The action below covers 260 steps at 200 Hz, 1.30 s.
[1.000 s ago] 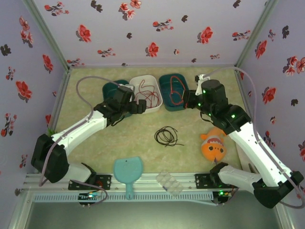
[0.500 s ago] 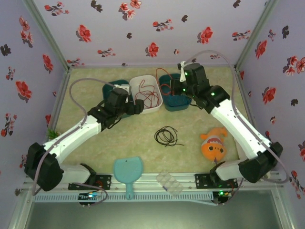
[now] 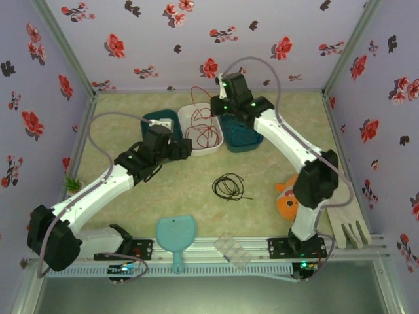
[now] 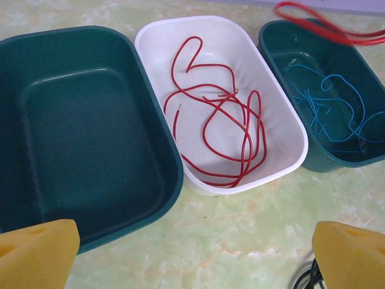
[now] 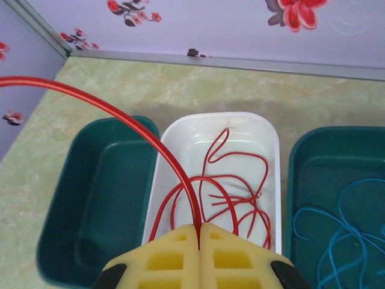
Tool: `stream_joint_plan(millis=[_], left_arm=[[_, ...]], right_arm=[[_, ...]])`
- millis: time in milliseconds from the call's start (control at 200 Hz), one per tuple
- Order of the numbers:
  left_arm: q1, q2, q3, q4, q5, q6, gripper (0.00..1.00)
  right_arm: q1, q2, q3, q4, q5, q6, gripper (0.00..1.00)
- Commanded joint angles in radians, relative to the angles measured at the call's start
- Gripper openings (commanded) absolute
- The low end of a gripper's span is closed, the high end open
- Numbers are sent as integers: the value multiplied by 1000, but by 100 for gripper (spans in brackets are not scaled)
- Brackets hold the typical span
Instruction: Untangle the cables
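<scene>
My right gripper should keep going down into the white bin [image 3: 207, 122] and let go of the red cable inside, as the red cable is hanging clear of the blue-teal cable.
The red cable [image 4: 222, 132] lies mostly as loose loops in the white bin [image 4: 283, 129]. Another red cable hangs from my right gripper [image 5: 198, 227], which is shut on it high above the bins [image 3: 224, 99]. The blue-teal cable [image 4: 325, 108] lies in the right teal bin [image 5: 304, 180]. The black cable [image 3: 228, 187] is a small coil on the table, apart from the others. My left gripper [image 4: 192, 265] hangs open in front of the bins [image 3: 186, 148], with nothing between its yellow fingertips [image 4: 36, 253].
The left teal bin [image 4: 90, 138] holds nothing. An orange fish toy [image 3: 288, 201], a light blue scoop [image 3: 175, 234], a clear plastic tray [image 3: 234, 250] and a glove [image 3: 347, 226] lie along the near edge. A small green plant [image 3: 71, 184] sits at the left.
My right arm has swung left from the right teal bin to above the white bin, lifting the other red cable. The left arm has drawn back slightly to the left.
</scene>
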Motion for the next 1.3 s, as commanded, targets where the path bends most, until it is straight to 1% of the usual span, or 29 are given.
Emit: stream_joint_plan(millis=[0, 180, 350, 510, 620, 735, 915, 1095, 1295], left_arm=[[2, -29, -13, -14, -29, -18, 100], [6, -39, -17, -36, -31, -15, 100], [13, -30, -20, -50, -28, -16, 100], [18, -26, -22, -59, -29, -12, 100], [20, -24, -22, -63, -29, -11, 100], [23, -16, -22, -61, -28, -12, 100], [25, 1, -11, -75, -25, -8, 100], [26, 6, -10, -76, -23, -7, 100], [28, 6, -10, -82, -23, -10, 100]], right_arm=[[5, 98, 93, 3, -25, -31, 0], [5, 255, 233, -118, -34, 19, 0], [5, 348, 287, -209, 26, 96, 0], [5, 391, 270, -188, 46, 117, 0], [5, 422, 273, -179, 31, 134, 0], [5, 455, 292, -186, 34, 154, 6], [9, 486, 304, -216, 54, 172, 11], [14, 478, 297, -225, 81, 184, 25], [14, 436, 285, -226, 115, 181, 30]])
